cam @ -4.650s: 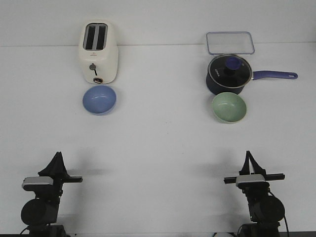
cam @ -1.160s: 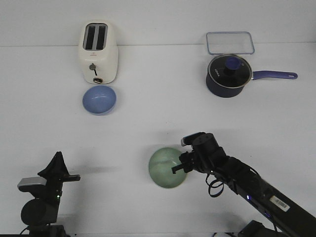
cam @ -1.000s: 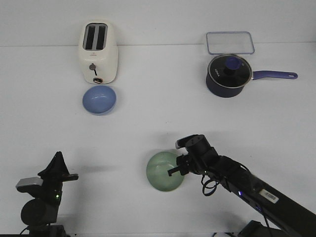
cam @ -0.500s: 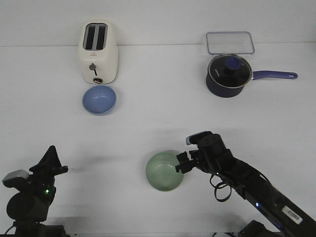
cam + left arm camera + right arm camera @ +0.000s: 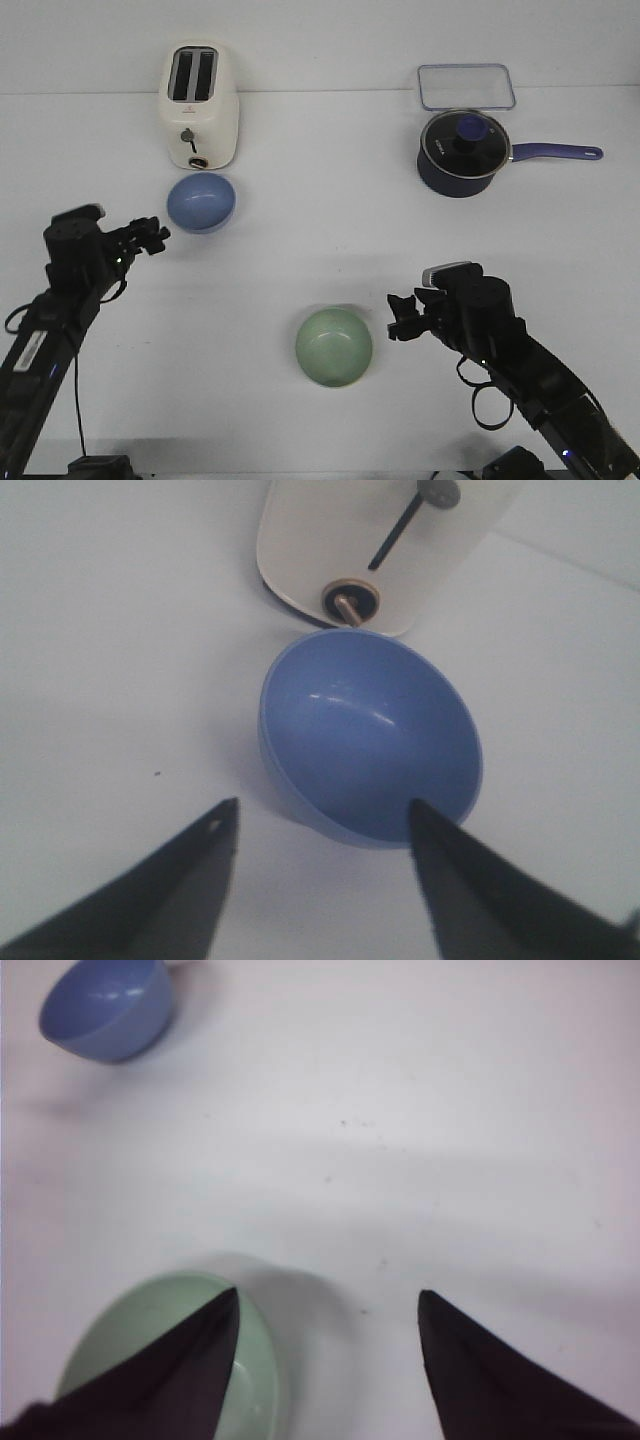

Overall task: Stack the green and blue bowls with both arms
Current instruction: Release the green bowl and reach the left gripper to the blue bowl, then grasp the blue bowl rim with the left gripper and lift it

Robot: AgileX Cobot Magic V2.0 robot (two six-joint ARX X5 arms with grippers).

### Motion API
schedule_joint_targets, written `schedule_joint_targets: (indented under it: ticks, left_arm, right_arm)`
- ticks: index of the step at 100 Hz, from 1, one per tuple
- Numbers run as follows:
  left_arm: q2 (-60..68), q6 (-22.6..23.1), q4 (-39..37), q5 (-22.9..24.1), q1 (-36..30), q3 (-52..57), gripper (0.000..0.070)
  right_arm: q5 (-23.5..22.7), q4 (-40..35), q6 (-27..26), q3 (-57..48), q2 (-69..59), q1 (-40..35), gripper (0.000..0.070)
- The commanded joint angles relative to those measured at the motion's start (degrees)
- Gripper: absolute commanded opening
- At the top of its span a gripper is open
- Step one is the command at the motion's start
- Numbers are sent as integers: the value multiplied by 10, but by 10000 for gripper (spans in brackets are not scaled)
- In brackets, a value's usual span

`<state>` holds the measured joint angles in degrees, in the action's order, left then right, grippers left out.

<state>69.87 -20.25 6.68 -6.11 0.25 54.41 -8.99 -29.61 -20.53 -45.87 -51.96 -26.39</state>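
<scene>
The blue bowl [image 5: 201, 202] will hide the green bowl's round rim [image 5: 334, 346] when I stack them, because the rims of the two bowls look about equally wide.
The pale green bowl [image 5: 334, 346] stands upright on the white table, near the front middle. It also shows in the right wrist view [image 5: 150, 1360]. My right gripper [image 5: 402, 318] is open and empty, a little to the right of it and apart from it. The blue bowl [image 5: 201, 201] stands in front of the toaster at the back left. In the left wrist view the blue bowl [image 5: 370, 735] fills the middle. My left gripper [image 5: 152, 236] is open and empty, just left of and in front of the blue bowl, not touching it.
A cream toaster [image 5: 201, 105] stands right behind the blue bowl. A dark navy saucepan [image 5: 462, 152] with a glass lid and a blue handle stands at the back right, with a clear lidded container [image 5: 466, 86] behind it.
My right gripper has let go of the green bowl and drawn back to the right. My left arm has swung forward from its rest to just beside the blue bowl.
</scene>
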Motion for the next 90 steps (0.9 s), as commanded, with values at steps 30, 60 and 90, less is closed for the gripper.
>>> schedule_joint_targets:
  ticks: [30, 60, 90]
  left_arm:
    - [283, 31, 24, -40, 2, 160, 504]
    - [370, 28, 38, -45, 0, 224, 73]
    - [314, 51, 82, -57, 0, 224, 13]
  right_arm:
    - [0, 3, 13, -10, -2, -2, 375]
    - [6, -5, 13, -10, -3, -2, 375]
    - [65, 1, 36, -9, -3, 39, 374]
